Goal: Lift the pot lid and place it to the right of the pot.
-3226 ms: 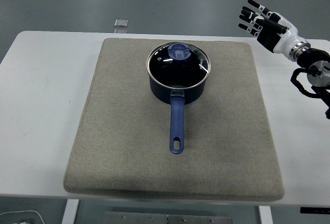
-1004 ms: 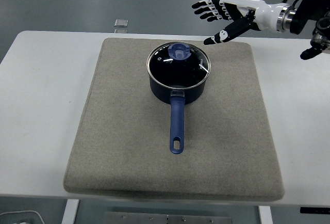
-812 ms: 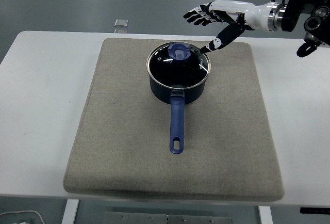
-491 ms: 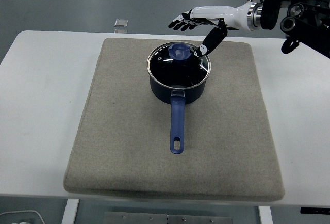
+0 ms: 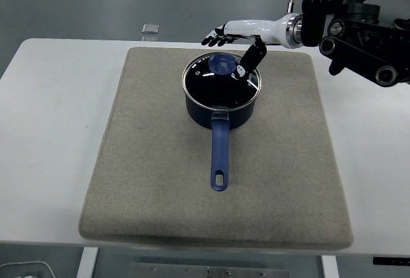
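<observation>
My gripper is still to lift the glass lid (image 5: 218, 95). Only plain dark shows through it, so I should expect an empty pot (image 5: 201, 114) when I lift it.
A dark blue saucepan (image 5: 221, 108) stands on the grey mat (image 5: 160, 163), its long blue handle (image 5: 220, 156) pointing toward the near edge. A glass lid (image 5: 218, 82) with a blue knob (image 5: 222, 63) sits on the pot. My right hand (image 5: 229, 50) reaches in from the right and hovers over the knob, fingers spread behind it and the thumb hanging down at the knob's right side. It holds nothing. The left arm is out of sight.
The mat covers most of the white table (image 5: 45, 130). A small clear object (image 5: 151, 29) lies at the table's far edge. My right forearm (image 5: 355, 31) spans the table's far right corner.
My right hand has swept leftward from the far right corner to above the lid, turning palm down with the thumb lowering beside the knob. The pot and lid have not moved.
</observation>
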